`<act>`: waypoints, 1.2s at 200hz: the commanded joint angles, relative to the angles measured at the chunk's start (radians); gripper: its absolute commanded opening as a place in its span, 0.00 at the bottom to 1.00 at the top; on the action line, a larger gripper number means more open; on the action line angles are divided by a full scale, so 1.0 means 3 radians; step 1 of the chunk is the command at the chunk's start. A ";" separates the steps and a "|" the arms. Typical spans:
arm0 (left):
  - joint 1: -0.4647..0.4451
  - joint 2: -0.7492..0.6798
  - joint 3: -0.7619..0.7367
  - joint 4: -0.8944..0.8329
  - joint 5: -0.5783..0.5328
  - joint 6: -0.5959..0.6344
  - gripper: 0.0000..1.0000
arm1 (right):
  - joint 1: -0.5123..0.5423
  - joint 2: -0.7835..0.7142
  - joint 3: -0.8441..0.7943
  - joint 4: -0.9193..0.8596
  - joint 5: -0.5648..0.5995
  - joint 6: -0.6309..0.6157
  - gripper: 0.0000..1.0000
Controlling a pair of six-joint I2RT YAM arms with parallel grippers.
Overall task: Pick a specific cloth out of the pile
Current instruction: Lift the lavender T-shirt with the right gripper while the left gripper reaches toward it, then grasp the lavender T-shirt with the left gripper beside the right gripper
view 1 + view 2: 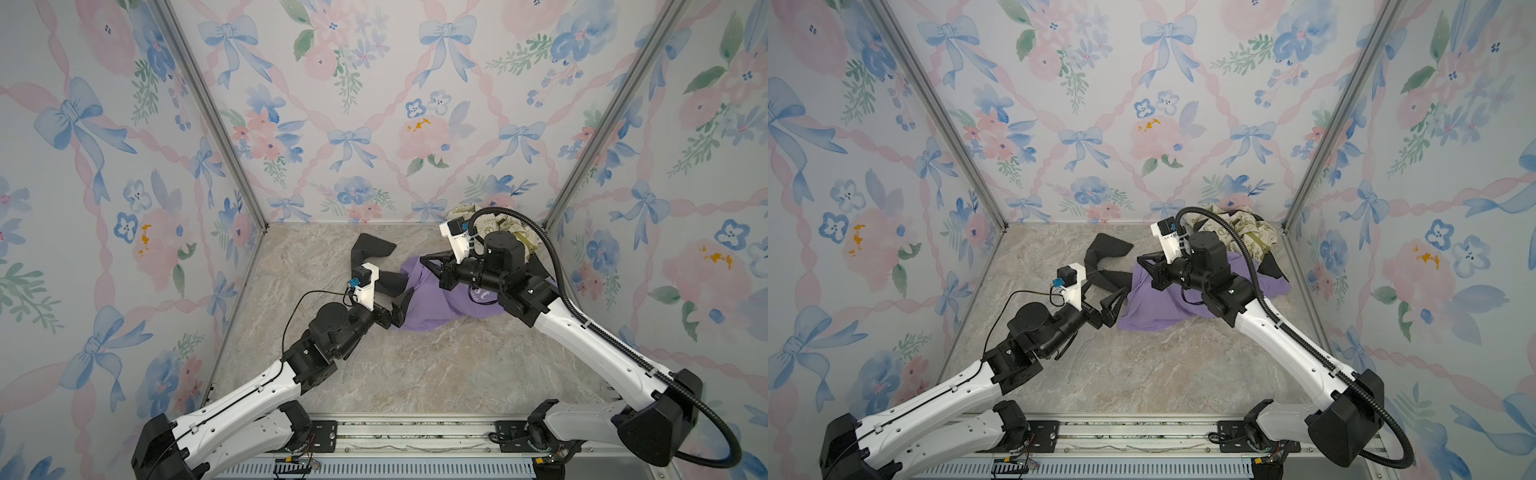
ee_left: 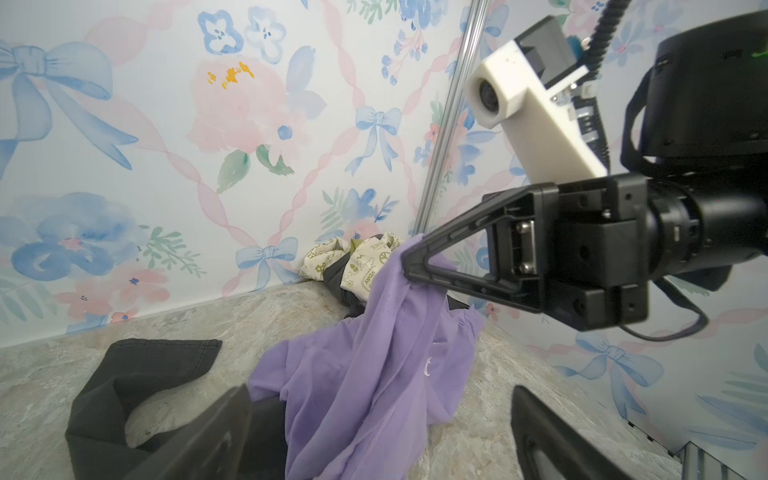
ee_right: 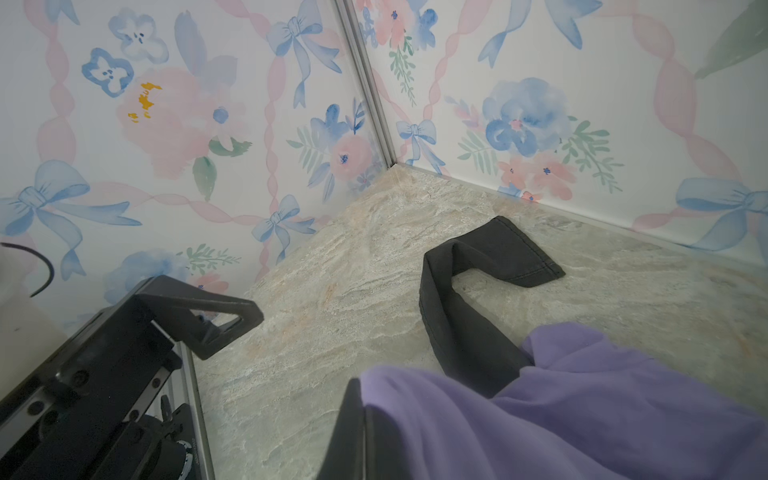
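I expect the lavender cloth (image 1: pixel 434 302) to come free when I carry it away and to leave the dark grey garment (image 1: pixel 392 282) where it is, because the garment only runs underneath.
The lavender cloth (image 1: pixel 419 309) lies at the back of the table, and part of it is pulled up. My right gripper (image 1: pixel 424 261) is shut on its raised fold, which shows clearly in the left wrist view (image 2: pixel 409 259). The cloth (image 3: pixel 582 407) drapes over my right fingertips (image 3: pixel 353 424). White lettering (image 2: pixel 428 365) shows on it. My left gripper (image 1: pixel 400 311) stands open at the cloth's left edge, and in its own view the hanging cloth (image 2: pixel 353 407) lies between the spread fingers (image 2: pixel 216 436). The rest of the pile (image 1: pixel 1273 266) sits behind my right arm.
A long dark grey garment (image 1: pixel 370 249) stretches left from under the cloth. A cream cloth with olive prints (image 1: pixel 1246 232) sits bunched in the back right corner. Floral walls close in three sides, and marble-patterned tabletop (image 1: pixel 415 374) shows in front.
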 commanded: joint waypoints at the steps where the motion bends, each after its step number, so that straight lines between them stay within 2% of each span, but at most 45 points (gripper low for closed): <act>1: -0.0019 0.0199 0.0133 -0.0087 0.0079 0.0225 0.98 | 0.0056 -0.0174 -0.0127 0.0212 -0.0101 0.0105 0.00; 58: -0.0070 0.0823 0.0365 0.0080 0.0527 0.0779 0.98 | 0.0074 -0.0287 -0.0246 0.0313 -0.0209 0.0294 0.00; 85: -0.0069 0.0976 0.0438 0.0203 0.0340 0.0929 0.98 | 0.0082 -0.0286 -0.0304 0.0459 -0.0335 0.0447 0.00; 102: -0.0070 0.1047 0.0421 0.0411 0.0345 0.0983 0.97 | 0.0092 -0.0307 -0.0357 0.0542 -0.0368 0.0520 0.00; 115: -0.0068 0.1112 0.0447 0.0493 0.0377 0.1004 0.93 | 0.0092 -0.0321 -0.0385 0.0553 -0.0379 0.0533 0.00; 123: -0.0065 0.1154 0.0470 0.0517 0.0385 0.1009 0.88 | 0.0092 -0.0330 -0.0403 0.0550 -0.0379 0.0525 0.00; 134: -0.0063 0.1190 0.0494 0.0541 0.0370 0.1029 0.68 | 0.0092 -0.0345 -0.0433 0.0537 -0.0352 0.0504 0.00; 150: -0.0045 0.1226 0.0485 0.0611 0.0330 0.1030 0.52 | 0.0092 -0.0373 -0.0489 0.0518 -0.0284 0.0468 0.00; 161: -0.0031 0.1254 0.0489 0.0655 0.0334 0.1038 0.34 | 0.0092 -0.0392 -0.0528 0.0524 -0.0250 0.0454 0.01; 174: -0.0022 0.1283 0.0524 0.0660 0.0338 0.1072 0.09 | 0.0092 -0.0414 -0.0564 0.0506 -0.0221 0.0425 0.03; 181: -0.0024 0.1288 0.0541 0.0655 0.0296 0.1093 0.00 | 0.0087 -0.0430 -0.0567 0.0463 -0.0179 0.0382 0.07; 195: -0.0020 0.1269 0.0573 0.0658 0.0126 0.1145 0.00 | 0.0085 -0.0474 -0.0584 0.0384 -0.0043 0.0255 0.20; 212: 0.0005 0.1201 0.0628 0.0651 -0.0073 0.1222 0.00 | 0.0072 -0.0561 -0.0639 0.0302 0.0265 0.0090 0.46; 229: 0.0070 0.1090 0.0733 0.0593 -0.0145 0.1194 0.00 | 0.0009 -0.0665 -0.0738 0.0289 0.0572 -0.0008 0.61; 240: 0.0134 0.1020 0.0830 0.0524 -0.0132 0.1163 0.00 | -0.0048 -0.0730 -0.0825 0.0313 0.0728 -0.0064 0.65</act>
